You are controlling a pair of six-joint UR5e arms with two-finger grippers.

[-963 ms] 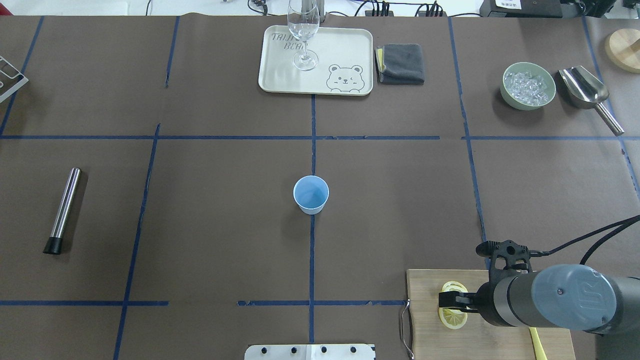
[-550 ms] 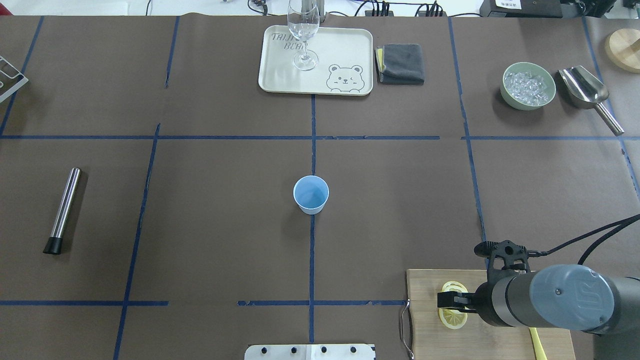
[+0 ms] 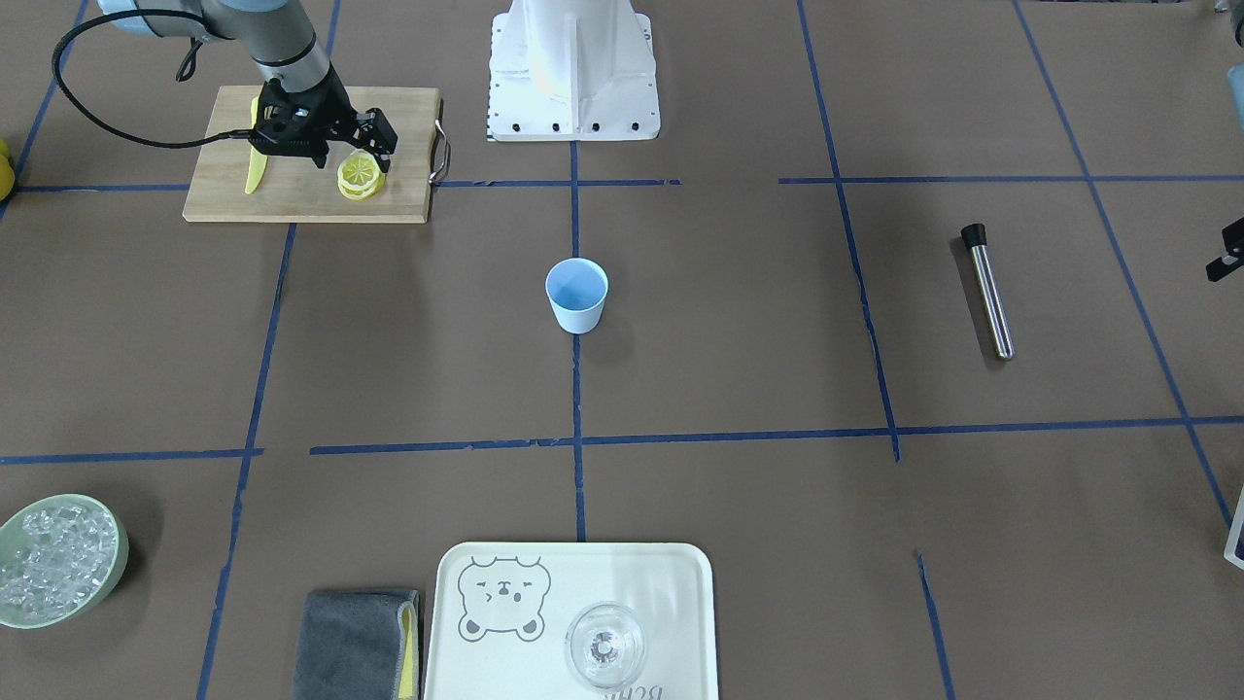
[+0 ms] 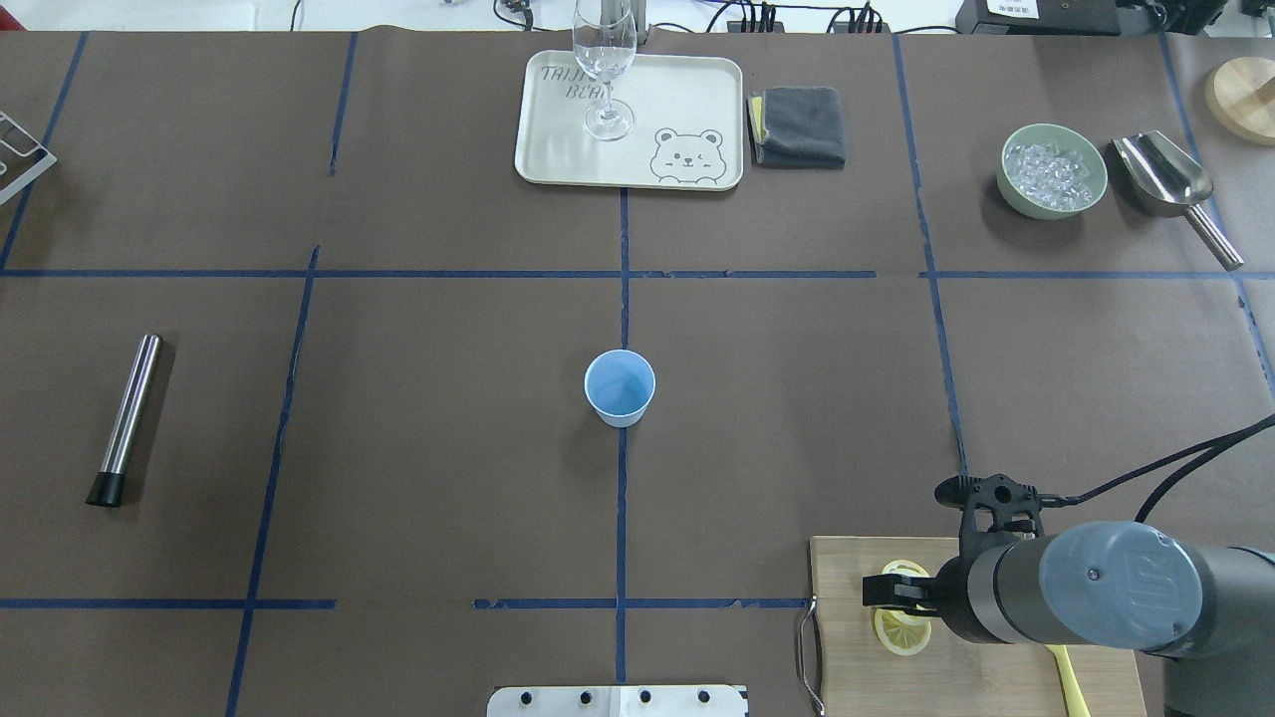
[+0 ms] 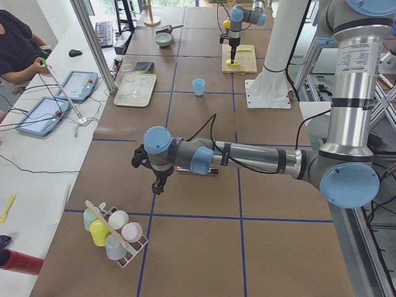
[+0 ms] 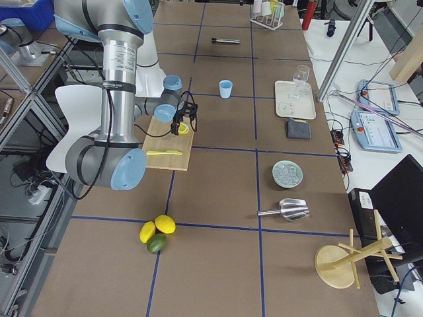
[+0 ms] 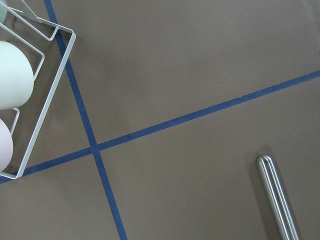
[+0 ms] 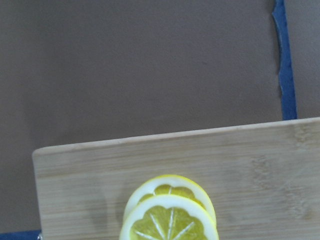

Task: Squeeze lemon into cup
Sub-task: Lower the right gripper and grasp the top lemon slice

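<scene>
The lemon slices (image 3: 361, 175) lie thin and closely overlapped (image 8: 170, 197), so I expect them to curl and rise together when my right gripper pinches and lifts them.
Two lemon slices (image 4: 900, 633) lie overlapped on a wooden cutting board (image 4: 996, 677) at the near right; they also show in the front view (image 3: 359, 175) and at the bottom of the right wrist view (image 8: 170, 220). My right gripper (image 4: 887, 592) hangs low over them, its jaws open with a finger on either side of the stack (image 3: 358, 151). The light-blue cup (image 4: 620, 386) stands upright at the table's centre, far from the gripper. My left gripper (image 5: 158, 183) hovers over bare table at the far left; I cannot tell whether it is open or shut.
A yellow knife (image 4: 1068, 682) lies on the board. A tray (image 4: 697, 100) with a clear glass (image 4: 606, 70), a grey cloth (image 4: 800, 126), a bowl of ice (image 4: 1053, 169) and a scoop (image 4: 1165, 179) are at the back. A steel rod (image 4: 129, 418) lies left, by a cup rack (image 7: 30, 100).
My right arm has shifted a little to the left in the overhead view, so the gripper sits further over the lemon slices. Nothing else has moved.
</scene>
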